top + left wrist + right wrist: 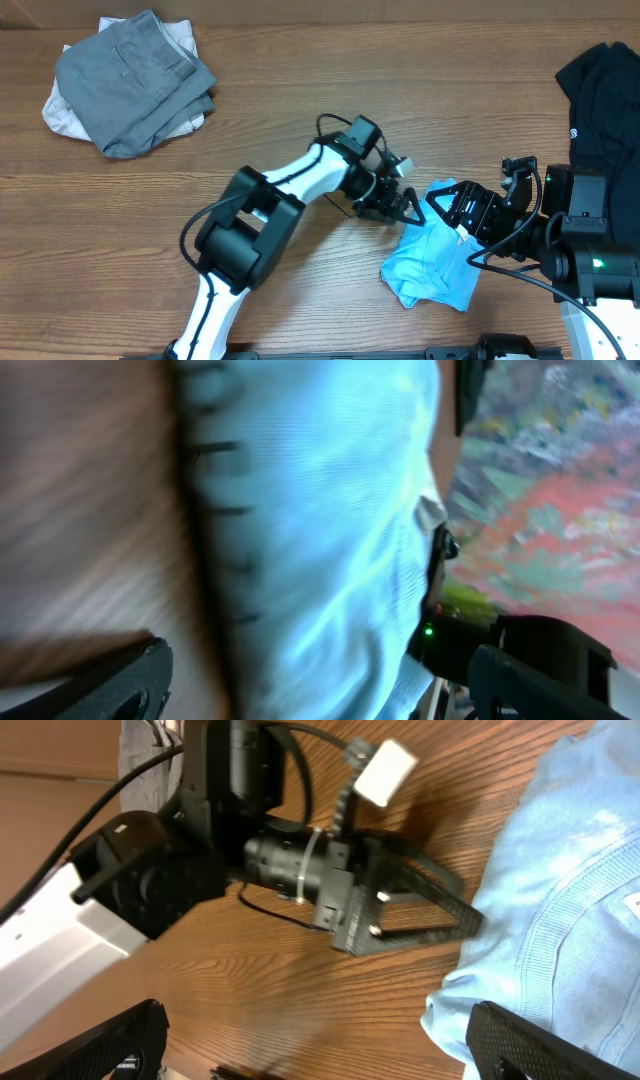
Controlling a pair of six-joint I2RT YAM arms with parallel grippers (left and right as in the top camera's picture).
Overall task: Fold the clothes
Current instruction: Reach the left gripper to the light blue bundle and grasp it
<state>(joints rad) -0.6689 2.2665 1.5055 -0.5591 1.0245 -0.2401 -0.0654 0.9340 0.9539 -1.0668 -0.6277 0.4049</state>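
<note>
The folded pile (135, 85) is far from the robot's right gripper, so next the left gripper picks up the light blue T-shirt (424, 226) by its edge and lays it there.
A light blue T-shirt (432, 268) lies crumpled on the wooden table (300, 120), right of centre. My left gripper (410, 205) reaches in from the left and stands open at the shirt's upper left edge. In the left wrist view the blurred blue shirt (320, 510) fills the middle, and the left gripper (320, 690) has its fingers spread either side of it. My right gripper (445, 208) faces the left one over the shirt's top edge, open. In the right wrist view the right gripper (320, 1045) is wide over bare wood, its right finger (540, 1045) over the shirt's (570, 890) edge.
A folded pile of grey and off-white garments (132, 82) sits at the back left. A black garment (600, 90) lies at the back right by the table's edge. The two grippers stand tip to tip, very close together.
</note>
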